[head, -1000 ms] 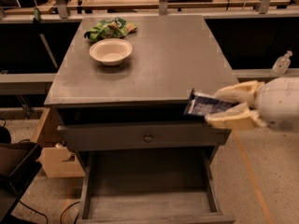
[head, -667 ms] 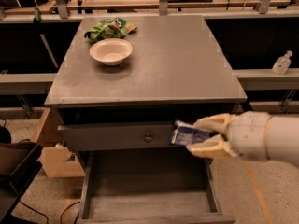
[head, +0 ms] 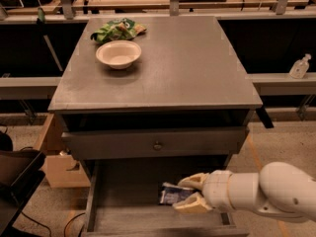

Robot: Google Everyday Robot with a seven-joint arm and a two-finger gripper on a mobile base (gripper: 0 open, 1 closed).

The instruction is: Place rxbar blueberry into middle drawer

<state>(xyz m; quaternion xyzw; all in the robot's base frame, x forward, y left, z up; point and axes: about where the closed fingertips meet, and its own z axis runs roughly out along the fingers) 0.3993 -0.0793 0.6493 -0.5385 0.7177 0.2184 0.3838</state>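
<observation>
The rxbar blueberry [head: 174, 193] is hanging in the open middle drawer above clear space, so I keep moving it down toward the drawer's bottom [head: 148, 194] until it lies there, and then let go.
My gripper [head: 190, 193] reaches in from the lower right and is shut on the rxbar blueberry [head: 173, 195], a dark navy wrapper with pale markings. It holds the bar over the grey floor of the open middle drawer [head: 123, 201], right of the drawer's centre. I cannot tell whether the bar touches the floor. My white arm [head: 261, 191] covers the drawer's right side.
A closed drawer front with a round knob [head: 157, 145] sits above the open drawer. On the cabinet top [head: 197, 63] stand a cream bowl [head: 118, 53] and a green snack bag [head: 116, 30]. A cardboard box [head: 59, 167] is at the left, a sanitiser bottle [head: 299, 67] at the right.
My gripper has carried the bar down and to the left, from the cabinet top's front right edge, past the closed drawer front, to the open drawer.
</observation>
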